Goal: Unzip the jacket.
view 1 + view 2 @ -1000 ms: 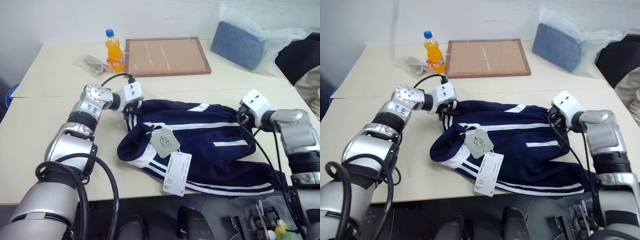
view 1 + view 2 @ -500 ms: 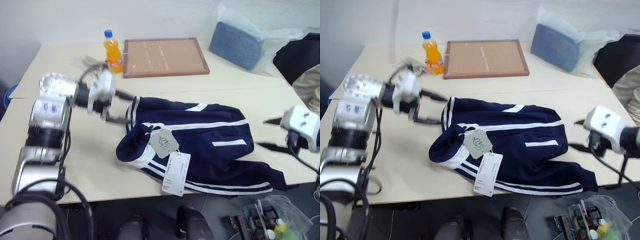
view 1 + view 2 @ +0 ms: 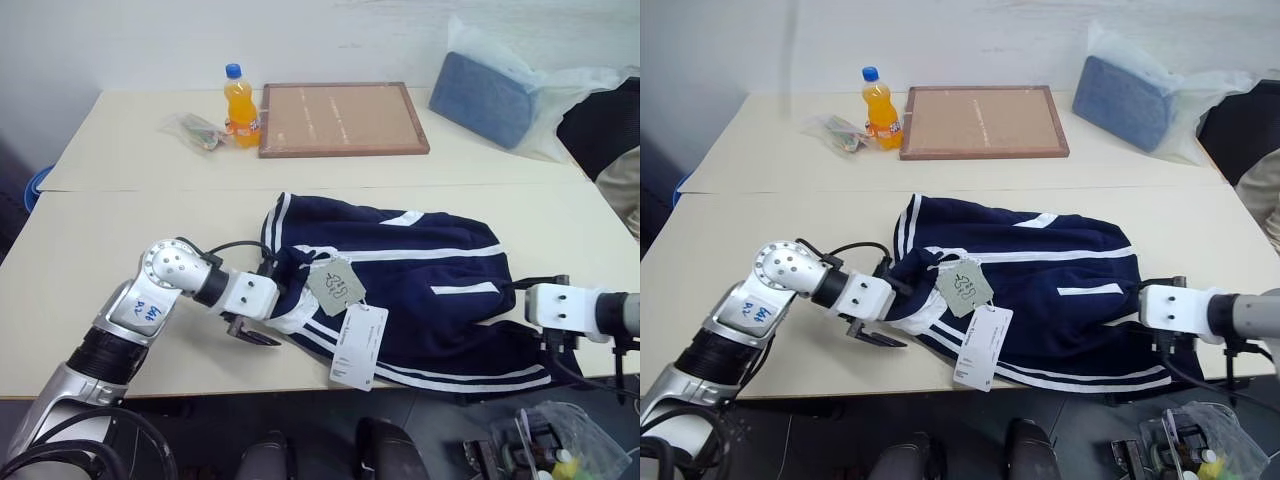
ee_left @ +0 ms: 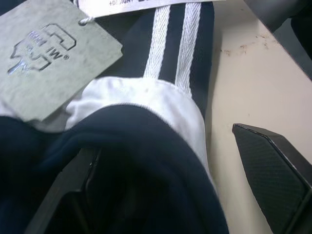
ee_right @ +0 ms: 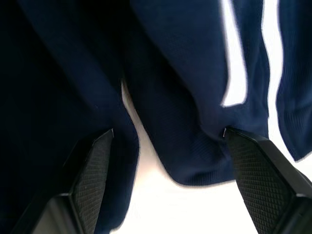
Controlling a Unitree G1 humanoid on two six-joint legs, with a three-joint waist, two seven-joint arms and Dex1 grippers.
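Note:
The grey hang tag (image 3: 336,286) is at the collar end of the white zip (image 3: 322,254), so I expect the slider to come along toward the hem when I pull it.
The navy jacket (image 3: 420,280) with white stripes lies crumpled on the table, a grey hang tag (image 3: 335,285) and a white one (image 3: 357,345) on its near left part. My left gripper (image 3: 266,308) is at the jacket's left end, open. Its fingers (image 4: 275,170) straddle the white-lined collar fold (image 4: 146,107), one resting on the tabletop and the other against the dark fabric. My right gripper (image 3: 540,312) is at the jacket's right near end, open. Its fingers (image 5: 92,170) stand wide over navy folds (image 5: 185,97), with bare table between them.
Along the far side of the table (image 3: 120,230) are an orange soda bottle (image 3: 237,92), a small clear packet (image 3: 195,128), a cork board (image 3: 343,118) and a blue cushion in plastic (image 3: 490,92). Dark and beige clothing (image 3: 610,130) is at the far right. The near table edge runs just below the jacket.
Both arms have drawn back toward the near edge and sunk. The left gripper went from the jacket's far left corner to the collar, the right from the far right corner to the near right end. Both opened.

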